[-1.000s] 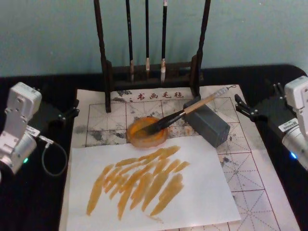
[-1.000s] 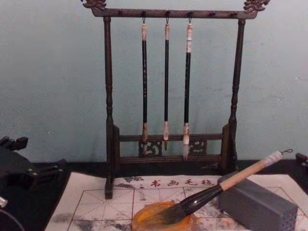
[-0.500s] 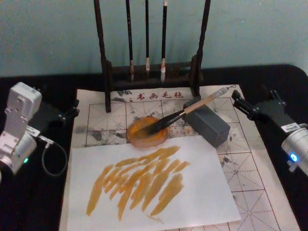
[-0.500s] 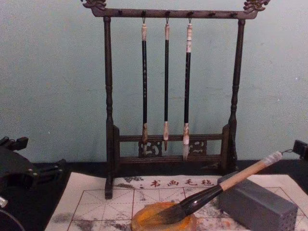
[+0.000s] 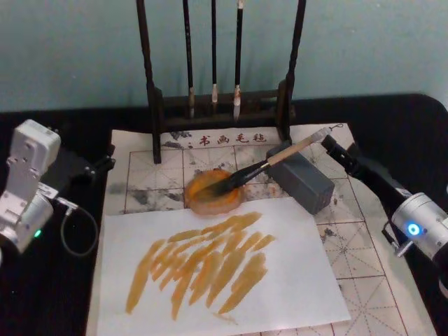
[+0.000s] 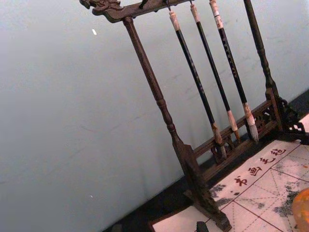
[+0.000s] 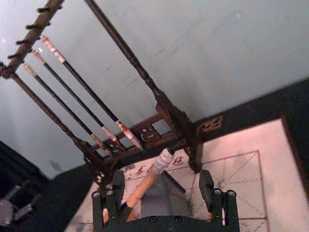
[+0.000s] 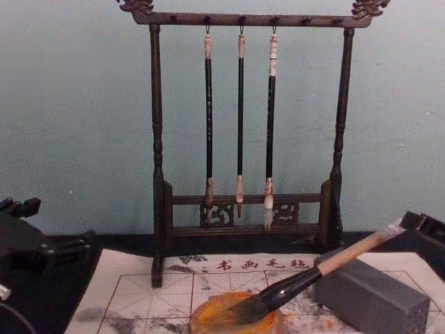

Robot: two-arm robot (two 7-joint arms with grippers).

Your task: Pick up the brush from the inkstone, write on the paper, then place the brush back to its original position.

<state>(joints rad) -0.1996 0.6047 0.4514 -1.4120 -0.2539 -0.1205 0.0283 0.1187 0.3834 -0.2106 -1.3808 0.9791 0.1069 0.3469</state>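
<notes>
My gripper will lift the brush (image 8: 295,286) free and leave the inkstone in place, because the tan handle only leans across the grey block.
The brush (image 5: 255,170) lies slanted, its dark tip in the orange-rimmed inkstone (image 5: 203,203) and its tan handle propped on a grey block (image 5: 308,183). My right gripper (image 5: 336,147) is at the handle's upper end. In the right wrist view it (image 7: 161,186) is open, with the handle (image 7: 147,181) between the fingers, closer to one finger (image 7: 116,186). The chest view puts this gripper (image 8: 417,221) right at the brush end (image 8: 386,235). The red-grid paper (image 5: 150,175) lies under everything. My left gripper (image 5: 101,162) rests open at the paper's left edge.
A white sheet (image 5: 294,280) streaked with orange strokes covers the near part of the grid paper. A dark wooden rack (image 5: 220,105) with three thin hanging brushes stands behind the inkstone. Black tabletop surrounds the paper on both sides.
My right arm has swung in from the right edge toward the brush, bringing its open fingers around the handle's end. The brush, inkstone and left arm have not moved.
</notes>
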